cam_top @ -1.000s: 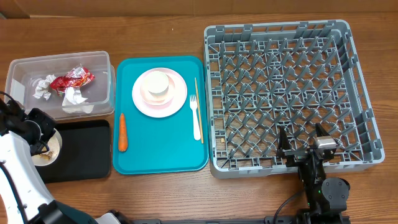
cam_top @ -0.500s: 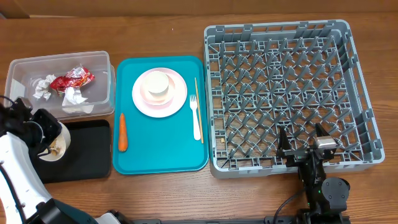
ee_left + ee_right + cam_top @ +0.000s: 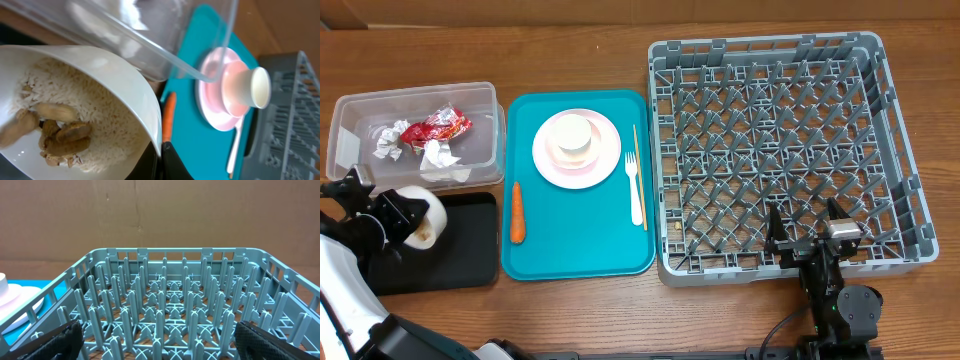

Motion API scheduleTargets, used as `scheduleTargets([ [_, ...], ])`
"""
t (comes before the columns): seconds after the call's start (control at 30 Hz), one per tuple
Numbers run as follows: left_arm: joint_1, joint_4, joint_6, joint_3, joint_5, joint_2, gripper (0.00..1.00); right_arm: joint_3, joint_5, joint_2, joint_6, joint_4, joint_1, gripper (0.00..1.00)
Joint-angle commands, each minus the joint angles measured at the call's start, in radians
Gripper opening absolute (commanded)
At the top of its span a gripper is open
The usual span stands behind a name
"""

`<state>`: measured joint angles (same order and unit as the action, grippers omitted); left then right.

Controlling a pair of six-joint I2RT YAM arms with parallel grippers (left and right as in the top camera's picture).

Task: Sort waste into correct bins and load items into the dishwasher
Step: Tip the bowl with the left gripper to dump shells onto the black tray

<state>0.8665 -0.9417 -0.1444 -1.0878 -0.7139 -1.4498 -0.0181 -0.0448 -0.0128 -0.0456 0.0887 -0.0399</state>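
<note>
Next, my left gripper moves back and tips the bowl steeply over the black tray, because the bowl tilts too little to spill its rice and scraps.
My left gripper is shut on the rim of a white bowl. The bowl is tipped on its side above the left part of the black tray. White rice and beige food scraps still cling inside it. The clear tub behind holds napkins and a red wrapper. A carrot, pink plate with a small white cup, fork and chopstick lie on the teal tray. My right gripper is open at the dish rack's front edge.
The teal tray lies between the bins and the grey rack. In the right wrist view the rack's upright pegs stand right ahead between my spread fingers. Bare wooden table runs along the back and front edges.
My left gripper has swung right and rolled the bowl from upright onto its side over the black tray. The right arm has not moved.
</note>
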Motion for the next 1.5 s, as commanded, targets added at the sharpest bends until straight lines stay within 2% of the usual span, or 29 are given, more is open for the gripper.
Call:
scheduleTargets([
  [0.0, 0.011, 0.003, -0.090, 0.034, -0.161, 0.002, 0.04, 0.010, -0.002, 0.008, -0.004, -0.008, 0.002, 1.00],
  [0.13, 0.026, 0.003, -0.224, 0.067, -0.290, 0.002, 0.04, 0.010, -0.002, 0.008, -0.004, -0.008, 0.002, 1.00],
  [0.23, 0.061, 0.016, -0.264, 0.104, -0.366, 0.002, 0.05, 0.010, -0.002, 0.008, -0.004, -0.008, 0.002, 1.00],
  [0.4, 0.189, 0.015, -0.381, 0.187, -0.557, 0.002, 0.04, 0.010, -0.002, 0.008, -0.004, -0.008, 0.002, 1.00],
  [0.57, 0.300, 0.016, -0.387, 0.227, -0.636, 0.002, 0.04, 0.010, -0.002, 0.008, -0.004, -0.008, 0.002, 1.00],
  [0.83, 0.372, 0.014, -0.410, 0.240, -0.728, 0.002, 0.04, 0.010, -0.002, 0.008, -0.003, -0.008, 0.002, 1.00],
  [1.37, 0.370, -0.033, -0.461, 0.242, -0.822, 0.002, 0.04, 0.010, -0.002, 0.008, -0.004, -0.008, 0.002, 1.00],
  [1.47, 0.369, -0.111, -0.485, 0.242, -0.852, 0.002, 0.04, 0.010, -0.002, 0.008, -0.004, -0.008, 0.002, 1.00],
])
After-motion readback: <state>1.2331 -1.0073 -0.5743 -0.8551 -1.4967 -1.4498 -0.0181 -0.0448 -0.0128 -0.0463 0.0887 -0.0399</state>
